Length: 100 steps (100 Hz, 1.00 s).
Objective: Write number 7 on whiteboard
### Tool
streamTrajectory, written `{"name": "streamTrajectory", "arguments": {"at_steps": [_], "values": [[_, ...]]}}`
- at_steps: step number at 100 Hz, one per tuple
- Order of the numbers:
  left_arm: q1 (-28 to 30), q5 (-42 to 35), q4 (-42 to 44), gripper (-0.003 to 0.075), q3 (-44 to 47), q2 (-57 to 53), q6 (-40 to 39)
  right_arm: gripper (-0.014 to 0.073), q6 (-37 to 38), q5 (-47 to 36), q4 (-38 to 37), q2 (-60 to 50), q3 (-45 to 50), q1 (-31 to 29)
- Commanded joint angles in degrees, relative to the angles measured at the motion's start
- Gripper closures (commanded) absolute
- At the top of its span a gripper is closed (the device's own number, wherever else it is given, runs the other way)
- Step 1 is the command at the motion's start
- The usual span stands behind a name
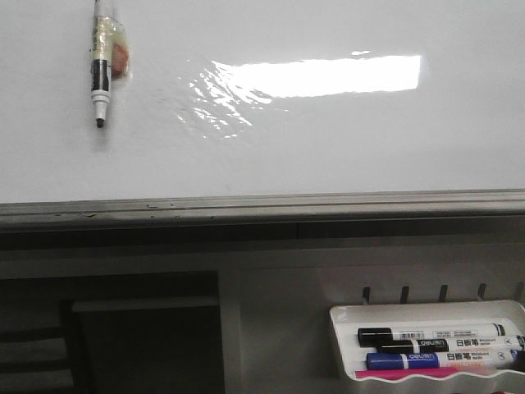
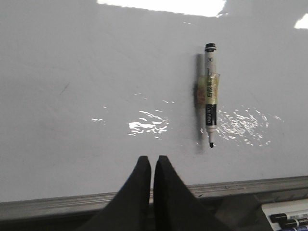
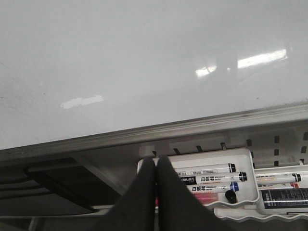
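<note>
The black marker (image 1: 101,78) is hanging upright, and its sides are clear for my left gripper's fingers. I should therefore keep going toward it until the fingers can close around the black band just below the yellowish tape (image 1: 103,39).
The whiteboard (image 1: 328,156) fills the upper part of the front view, glossy white with a grey bottom frame (image 1: 262,205). It also shows in the left wrist view (image 2: 96,72) and the right wrist view (image 3: 144,57). No number 7 shows on it. An uncapped black marker (image 1: 101,74) hangs on the board at upper left, tip down, with yellowish tape around it; it also shows in the left wrist view (image 2: 211,94). My left gripper (image 2: 152,161) is shut and empty before the board's bottom edge, left of the marker. My right gripper (image 3: 155,162) is shut and empty over the marker tray.
A small white plastic tray (image 1: 426,310) hangs below the board at lower right with black, blue and pink markers (image 1: 435,349). It also shows in the right wrist view (image 3: 240,153). A dark recess (image 1: 123,345) lies under the frame at lower left.
</note>
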Motion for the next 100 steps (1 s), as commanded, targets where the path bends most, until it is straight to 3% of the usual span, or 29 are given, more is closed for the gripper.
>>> {"name": "streamTrajectory", "arguments": {"at_steps": [1,10,18,32,38,43,56,68,83,100], "values": [[-3.10,-2.90,-0.49,0.0740,-3.39,2.42,1.93,0.0646,-0.99,-1.63,0.04,3.29,-4.19,0.92],[-5.32,-3.62,-0.59,0.0733,-3.91,3.72,4.03,0.0617,-2.19,-0.51,0.40,4.95,-5.41,2.00],[-6.74,-4.88,-1.17,0.0670,-3.91,5.07,4.17,0.0503,-2.34,-0.50,0.60,5.84,-5.62,2.45],[-7.86,-8.18,-7.28,0.0395,-3.91,7.67,4.17,0.0186,-2.56,-0.95,0.60,7.13,-5.62,2.45],[-7.98,-9.85,-8.90,0.0262,-3.91,8.85,4.17,0.0116,-2.56,-1.39,0.60,7.36,-5.62,2.45],[-7.98,-11.04,-9.76,0.0205,-3.91,9.98,4.17,0.0109,-2.56,-1.63,0.60,7.46,-5.62,2.45],[-7.98,-12.46,-12.82,0.0214,-3.91,13.92,5.41,0.0123,-2.56,-2.12,0.92,7.46,-5.62,2.45],[-9.37,-14.36,-18.60,0.0230,-3.91,18.58,12.19,0.0124,-2.56,-2.65,1.05,7.46,-5.62,2.45],[-13.91,-19.33,-25.37,0.0230,-4.60,25.23,19.28,0.0124,-2.56,-2.73,1.05,7.46,-5.62,2.45],[-20.00,-25.68,-24.82,0.0230,-8.07,34.32,19.45,0.0124,-2.56,-2.73,1.05,7.46,-5.62,2.45]]}}
